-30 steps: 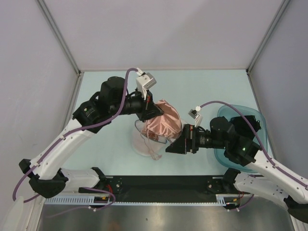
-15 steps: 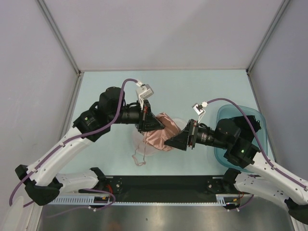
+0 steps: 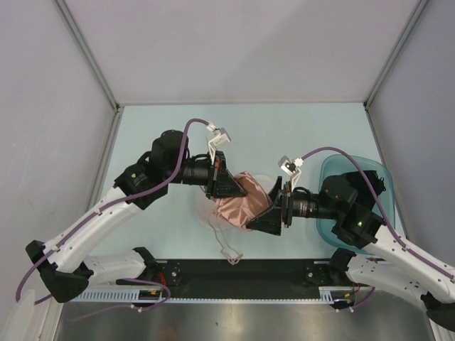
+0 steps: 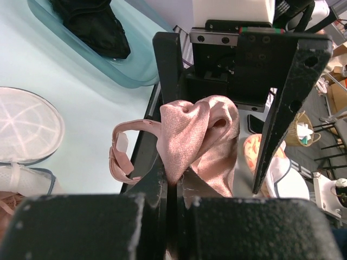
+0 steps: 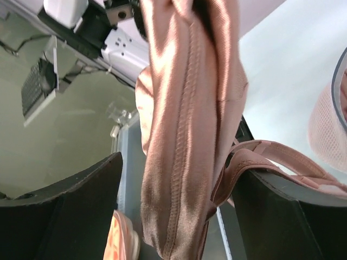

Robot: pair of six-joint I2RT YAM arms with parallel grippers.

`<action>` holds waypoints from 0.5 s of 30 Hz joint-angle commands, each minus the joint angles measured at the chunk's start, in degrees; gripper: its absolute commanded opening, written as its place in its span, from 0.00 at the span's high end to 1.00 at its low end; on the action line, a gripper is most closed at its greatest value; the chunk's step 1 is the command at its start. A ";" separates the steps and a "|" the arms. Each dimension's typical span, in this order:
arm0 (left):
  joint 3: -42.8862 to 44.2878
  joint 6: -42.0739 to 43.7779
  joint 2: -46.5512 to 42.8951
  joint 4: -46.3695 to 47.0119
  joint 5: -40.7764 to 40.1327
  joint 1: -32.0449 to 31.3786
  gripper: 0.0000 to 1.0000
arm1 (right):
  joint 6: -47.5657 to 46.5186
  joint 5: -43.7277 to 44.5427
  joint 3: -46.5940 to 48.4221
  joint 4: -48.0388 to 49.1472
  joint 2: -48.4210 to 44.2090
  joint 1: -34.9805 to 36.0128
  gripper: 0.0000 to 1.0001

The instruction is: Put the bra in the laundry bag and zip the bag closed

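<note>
Next, my right gripper backs clear first, because the bra's strap (image 5: 271,157) is hooked over one of its fingers. Then it should go around the bra's hanging fold (image 5: 184,146).
The salmon-pink satin bra (image 3: 238,206) hangs bunched above the table between both grippers. My left gripper (image 3: 229,188) is shut on a fold of it, as the left wrist view shows (image 4: 176,179), with the bra (image 4: 200,135) rising just past the fingertips. My right gripper (image 3: 260,207) is open, with the bra (image 5: 184,135) hanging between its fingers (image 5: 179,162) and a strap (image 5: 271,154) draped over one finger. A thin strap (image 3: 229,250) dangles toward the front edge. The white mesh laundry bag (image 3: 205,213) lies open under the bra, also in the left wrist view (image 4: 24,130).
A translucent teal basin (image 3: 377,177) sits at the right under my right arm. The left wrist view shows it (image 4: 135,76) holding a black garment (image 4: 92,27). Grey walls enclose the back and sides. A black rail (image 3: 234,270) runs along the front edge.
Both grippers shifted slightly while staying at the bra. My right gripper moved higher. The dangling strap swung from the left of the bag toward the front rail.
</note>
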 commanded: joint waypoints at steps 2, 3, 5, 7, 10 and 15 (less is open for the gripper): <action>0.50 -1.12 1.24 1.84 3.58 0.19 1.00 | -9.74 -4.47 3.15 -3.06 -1.63 0.31 0.21; 0.33 -1.12 1.51 1.84 3.67 0.19 1.00 | -10.62 -3.94 3.06 -3.32 -2.24 0.31 0.22; -0.02 -1.29 1.77 1.75 3.76 0.19 1.00 | -11.59 -2.71 2.45 -2.89 -2.95 0.31 0.17; -0.02 -1.73 2.21 1.75 3.93 0.19 1.00 | -10.90 -1.13 1.92 -2.27 -2.87 0.31 0.08; -0.11 -2.35 2.21 2.19 3.50 0.19 1.00 | -6.69 -0.77 1.04 0.45 -1.03 0.31 0.02; 3.57 -1.82 2.04 -2.01 -5.53 0.27 1.00 | -4.22 5.70 2.09 -8.48 -0.49 0.40 0.00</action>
